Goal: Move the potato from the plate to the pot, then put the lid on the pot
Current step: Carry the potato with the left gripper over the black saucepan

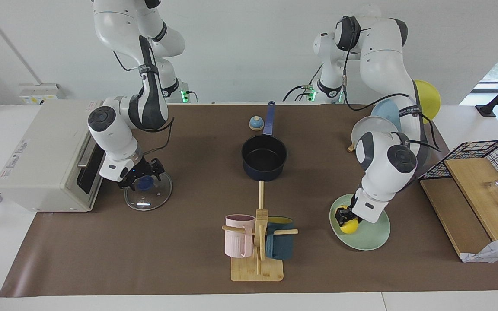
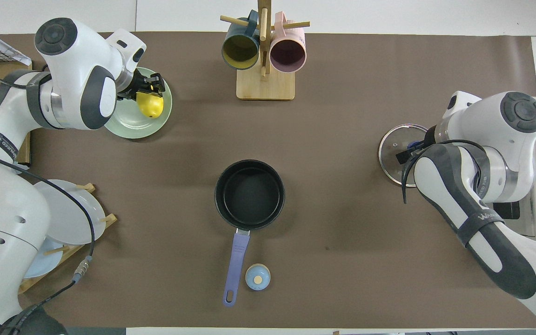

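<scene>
The rim of the glass lid (image 2: 398, 143) fits the navy pot's opening (image 2: 250, 193), so the glass lid should lie flat and close over the potato when I lower it.
The yellow potato (image 1: 350, 226) (image 2: 150, 106) lies on the mint-green plate (image 1: 370, 236) (image 2: 133, 126) toward the left arm's end of the table. My left gripper (image 1: 343, 216) (image 2: 151, 86) is down on the plate, shut on the potato. The navy pot (image 1: 264, 173) (image 2: 249, 195) stands empty mid-table, its handle pointing toward the robots. The glass lid (image 1: 156, 199) (image 2: 393, 146) lies flat toward the right arm's end. My right gripper (image 1: 143, 178) (image 2: 412, 150) is low over the lid, its fingers open on either side of the blue knob.
A wooden mug rack (image 1: 257, 263) with a pink and a teal mug stands farther from the robots than the pot. A small bell (image 1: 256, 123) sits beside the pot's handle. A toaster oven (image 1: 46, 155) stands beside the lid. A plate rack (image 1: 376, 127) and a wire basket (image 1: 486, 151) stand near the mint-green plate.
</scene>
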`<state>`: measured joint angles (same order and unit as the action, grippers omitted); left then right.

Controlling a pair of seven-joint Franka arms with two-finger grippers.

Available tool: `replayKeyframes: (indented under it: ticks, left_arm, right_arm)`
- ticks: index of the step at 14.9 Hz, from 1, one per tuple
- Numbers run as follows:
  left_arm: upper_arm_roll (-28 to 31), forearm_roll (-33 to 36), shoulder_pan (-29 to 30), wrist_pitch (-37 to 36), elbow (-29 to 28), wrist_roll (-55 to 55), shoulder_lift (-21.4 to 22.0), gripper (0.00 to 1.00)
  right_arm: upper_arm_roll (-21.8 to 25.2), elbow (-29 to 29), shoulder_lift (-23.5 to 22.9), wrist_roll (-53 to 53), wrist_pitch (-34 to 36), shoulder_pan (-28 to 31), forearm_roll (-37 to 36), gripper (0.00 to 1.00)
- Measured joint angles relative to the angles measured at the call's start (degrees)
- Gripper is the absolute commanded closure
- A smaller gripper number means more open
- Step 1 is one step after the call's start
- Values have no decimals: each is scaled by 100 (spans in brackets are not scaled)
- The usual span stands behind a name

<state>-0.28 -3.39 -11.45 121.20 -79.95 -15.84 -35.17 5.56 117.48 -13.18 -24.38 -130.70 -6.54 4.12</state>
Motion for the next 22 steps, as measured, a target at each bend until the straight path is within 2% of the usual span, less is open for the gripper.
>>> replayKeyframes:
  ticks: [2, 4, 6, 8, 10, 12, 15, 18, 22]
  left_arm:
    - [-5, -4, 9, -376, 22, -4, 432, 100]
    - [-42, -7, -18, -1096, 7, -178, 1036, 100]
    - [-111, -16, -138, -1802, -65, -566, 1658, 100]
    - [-140, -50, -476, -2129, -380, -1116, 2255, 100]
    - [-162, -79, -971, -2142, -924, -1761, 2772, 100]
    - [-175, -82, -1520, -1807, -1540, -2439, 3108, 100]
    - [-186, -84, -2219, -661, -2589, -3105, 3356, 100]
    - [-183, -84, -2602, 260, -3287, -3421, 3250, 100]
    - [-161, -84, -2731, 989, -3819, -3433, 3069, 100]
  right_arm:
    - [2, 10, 0, 0, 0, 34, 0, 9]
    - [1, 26, -1, 0, 0, 36, 0, 13]
    - [1, 43, -1, 0, 0, 36, 0, 21]
    - [1, 47, -1, 0, 0, 36, 0, 32]
    - [0, 49, -1, 0, 0, 36, -1, 37]
    - [1, 48, 3, 0, 1, 36, 0, 37]
    - [1, 47, 3, 0, 2, 36, 0, 37]
    - [-1, -15, 1, 0, 105, 33, 0, 38]
    - [-14, -575, 5, 47, 868, 1, 1, 41]
